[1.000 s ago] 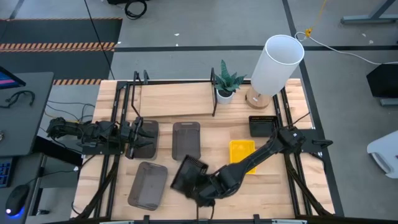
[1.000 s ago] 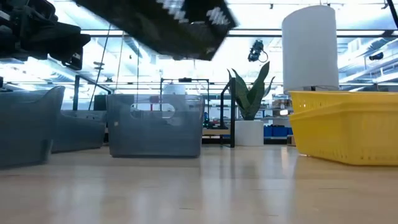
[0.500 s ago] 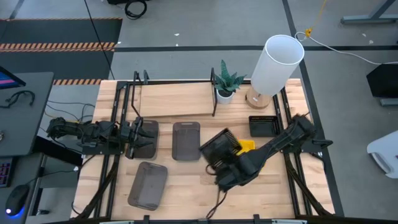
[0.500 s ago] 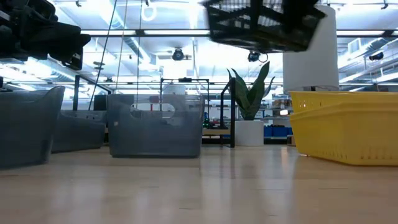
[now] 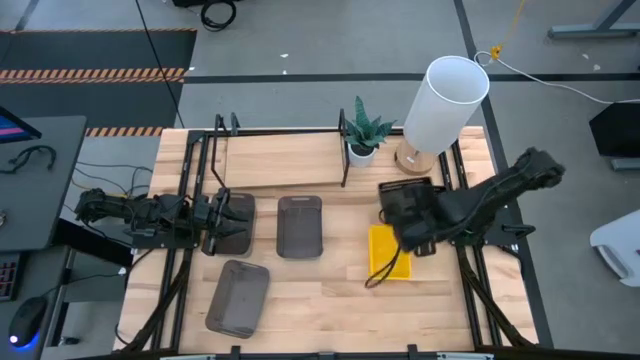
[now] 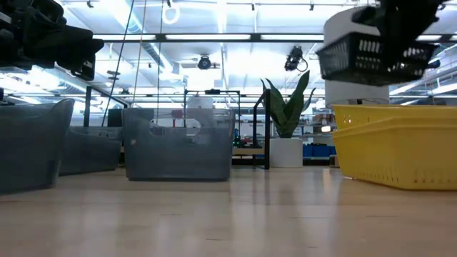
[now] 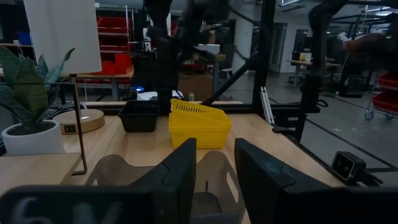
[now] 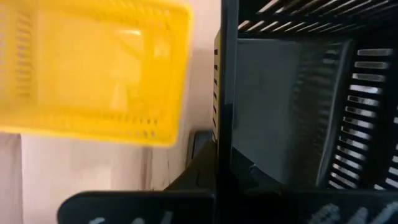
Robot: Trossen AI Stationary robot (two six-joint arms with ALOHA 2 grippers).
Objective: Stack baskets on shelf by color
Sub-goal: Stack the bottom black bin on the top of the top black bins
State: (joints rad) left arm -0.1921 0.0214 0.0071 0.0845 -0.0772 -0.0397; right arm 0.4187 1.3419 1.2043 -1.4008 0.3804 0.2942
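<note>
I keep moving the carried black basket (image 6: 350, 61) over and down with my right gripper until it nests inside the second black basket (image 7: 138, 116), because both have their open side up.
My right gripper (image 5: 418, 236) is shut on a black slotted basket (image 5: 402, 204) and carries it in the air past the yellow basket (image 5: 388, 254), close to a second black basket (image 7: 140, 116) standing on the table by the lamp. In the low view the carried basket (image 6: 371, 57) hangs above the yellow one (image 6: 396, 150). My left gripper (image 5: 224, 222) is open, hovering over a grey basket (image 5: 240, 212) at the table's left. Two more grey baskets (image 5: 299, 226) (image 5: 238, 297) rest on their bottoms. The shelf (image 5: 285, 160) runs along the far side. My right gripper holds the black basket by a side wall at its rim (image 8: 225, 124); the fingers themselves are closed on either side of that wall. The basket is lifted clear of the table, its open side up and slightly tilted.
A white plant pot (image 5: 362, 150) stands at the shelf's right end and a tall white lamp (image 5: 445, 100) on a round wooden base stands at the table's far right. Black frame rails (image 5: 470, 200) run along both table sides. Bare wood lies along the near edge.
My right gripper has carried the black basket from low over the table's near middle toward the right and far side, across the yellow basket, to beside the other black basket. The basket stayed lifted and turned about on the way.
</note>
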